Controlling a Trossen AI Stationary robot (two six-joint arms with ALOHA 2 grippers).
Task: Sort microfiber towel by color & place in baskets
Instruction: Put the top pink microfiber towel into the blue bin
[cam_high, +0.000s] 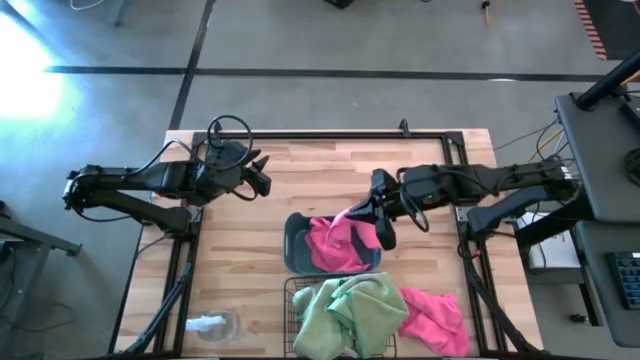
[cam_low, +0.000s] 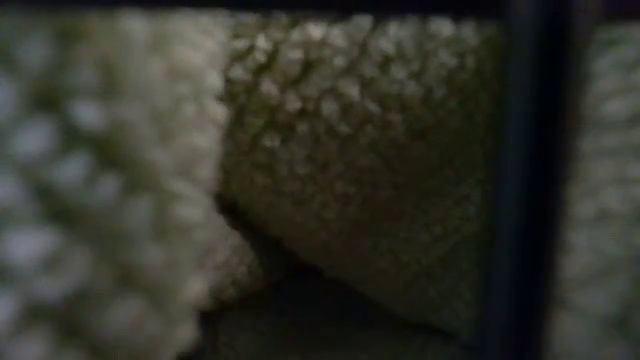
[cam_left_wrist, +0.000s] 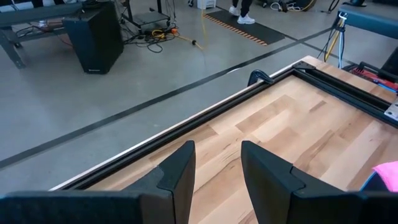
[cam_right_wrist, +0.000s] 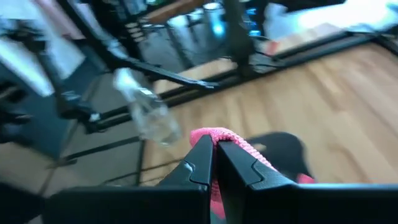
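Note:
The pink towel (cam_high: 366, 236) is bunched up toward the bin's end under my right gripper, so I need to swing the towel's raised fold over to the bin's empty end (cam_high: 297, 244).
A bright pink towel (cam_high: 335, 245) lies bunched in the blue-grey bin (cam_high: 293, 243), with one end pulled up to my right gripper (cam_high: 356, 212), which is shut on it just above the bin. Light green towels (cam_high: 348, 308) fill the black wire basket (cam_high: 290, 290) at the near edge and fill the low view (cam_low: 350, 150). A second pink towel (cam_high: 435, 318) lies on the table to the right of the basket. My left gripper (cam_high: 262, 180) hovers open over the table's far left part, touching nothing. My right gripper pinches a raised fold of the pink towel (cam_right_wrist: 214, 134) between its two fingertips (cam_right_wrist: 200, 163). The fingers come in from the table's right, slanting down. The towel runs down from the fingers, and its lower bulk (cam_high: 338, 252) rests in the blue-grey bin.
A small white-and-clear object (cam_high: 212, 325) lies near the table's near left corner and also shows in the right wrist view (cam_right_wrist: 149, 115). A black frame (cam_high: 330, 136) runs along the far edge. Bare wood (cam_high: 240, 250) lies between the left arm and the bin.

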